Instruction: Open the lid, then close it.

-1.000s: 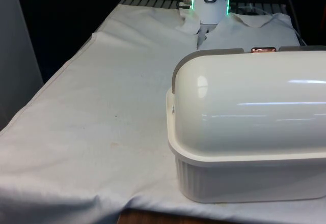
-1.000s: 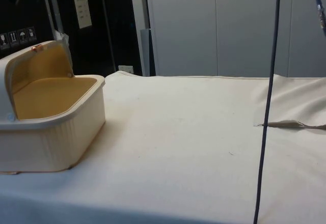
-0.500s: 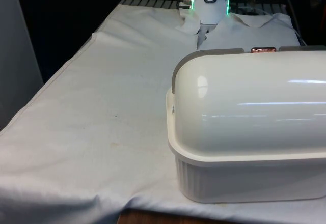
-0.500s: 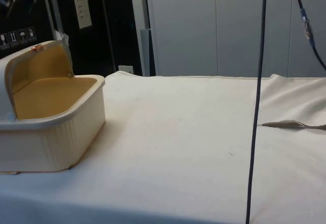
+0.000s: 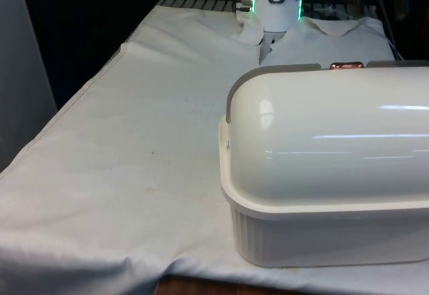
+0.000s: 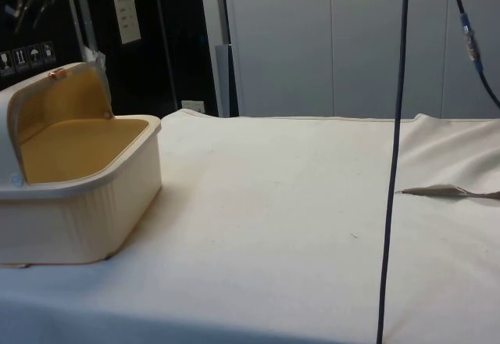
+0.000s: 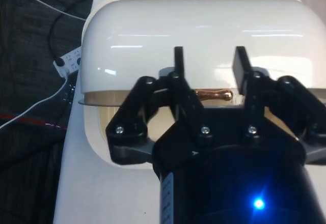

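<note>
My gripper is about to pull the copper handle [image 7: 214, 94]. The lid will swing down when I pull, because the lid's grey edge curves toward a pivot at the box's end [image 5: 228, 143].
A cream bread box [image 5: 322, 241] stands at the front view's right, near the table's front edge. Its rounded lid [image 5: 328, 134] is rolled back, with a copper handle [image 5: 346, 66] at its top edge. In the side view the box [image 6: 86, 211] shows a yellowish inside under the raised lid [image 6: 47, 102]. My gripper [image 7: 209, 58] hangs above the lid [image 7: 204, 25], open, with nothing between its fingers. The copper handle [image 7: 214, 94] lies below, in line with the gap between them.
A white cloth [image 5: 147, 141] covers the table. A dark cable [image 6: 394, 164] hangs down in front of the side view. A cloth fold [image 6: 445, 191] lies at that view's right. Beyond the table edge, cables and a power strip [image 7: 66, 61] lie on the dark floor.
The hanging cable in the side view has shifted left. Dark parts of the arm have come in at the top right of the front view. The box and lid have not moved.
</note>
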